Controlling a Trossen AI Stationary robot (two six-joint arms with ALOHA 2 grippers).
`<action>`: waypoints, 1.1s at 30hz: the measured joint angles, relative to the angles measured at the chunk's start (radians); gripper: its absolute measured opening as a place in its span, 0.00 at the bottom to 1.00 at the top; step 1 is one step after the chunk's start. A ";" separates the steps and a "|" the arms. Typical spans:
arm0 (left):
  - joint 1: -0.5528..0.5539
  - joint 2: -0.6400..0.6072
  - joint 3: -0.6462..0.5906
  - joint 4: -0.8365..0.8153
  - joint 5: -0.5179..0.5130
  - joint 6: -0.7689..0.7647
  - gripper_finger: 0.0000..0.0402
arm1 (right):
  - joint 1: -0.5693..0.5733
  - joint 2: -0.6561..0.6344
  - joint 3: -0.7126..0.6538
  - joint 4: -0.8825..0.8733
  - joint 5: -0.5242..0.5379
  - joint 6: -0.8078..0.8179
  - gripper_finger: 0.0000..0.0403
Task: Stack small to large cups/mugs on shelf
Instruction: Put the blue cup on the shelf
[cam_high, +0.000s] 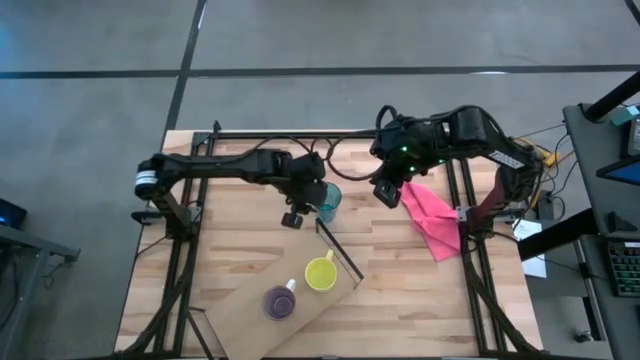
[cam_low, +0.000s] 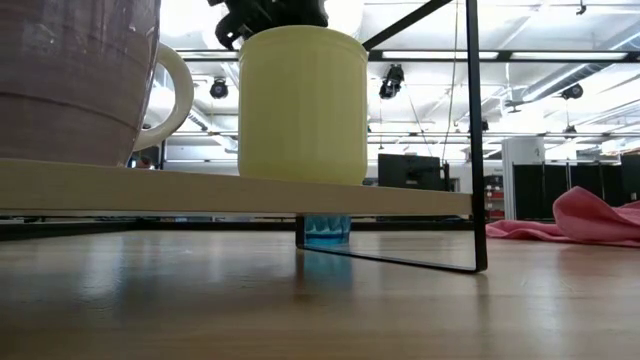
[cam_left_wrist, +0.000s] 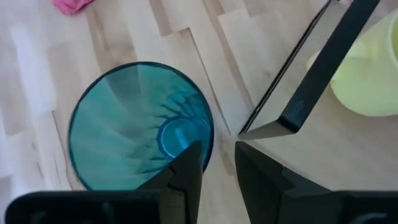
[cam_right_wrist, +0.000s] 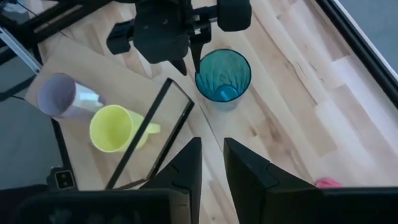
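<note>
My left gripper will let the teal tumbler (cam_high: 329, 203) tilt about its pinch when I carry it, because the gripper's fingers straddle just one side of the tumbler's rim (cam_left_wrist: 208, 153).
The teal tumbler (cam_high: 330, 205) stands upright on its base on the tabletop, just beyond the shelf's dark frame (cam_high: 340, 248). My left gripper (cam_left_wrist: 217, 149) is open above its rim, one finger over the inside and one outside. The yellow mug (cam_high: 320, 272) and the purple cup (cam_high: 278, 302) stand side by side on the shelf board (cam_high: 240, 290). My right gripper (cam_right_wrist: 212, 146) hovers above the table to the tumbler's right, open by a narrow gap and holding nothing. My left gripper comes at the tumbler from above, pointing down. Its fingers (cam_left_wrist: 186, 171) stand on either side of the rim (cam_left_wrist: 210, 134) on the side facing the shelf. Whether either finger touches the wall, I cannot tell.
A pink cloth (cam_high: 432, 215) lies on the table under the right arm. The shelf's frame (cam_left_wrist: 323, 74) rises close beside the tumbler and the left gripper. Bare tabletop (cam_high: 250, 240) lies between the left arm and the shelf.
</note>
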 joint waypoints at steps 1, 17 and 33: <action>0.001 0.002 0.000 -0.001 0.002 0.010 0.20 | 0.000 0.000 -0.007 0.000 0.000 -0.003 0.15; 0.005 0.068 -0.001 0.010 -0.063 0.020 0.15 | 0.000 0.000 -0.090 0.000 0.000 -0.038 0.16; -0.029 -0.051 0.078 -0.241 -0.186 -0.194 0.00 | -0.001 -0.001 -0.091 0.000 0.016 -0.055 0.15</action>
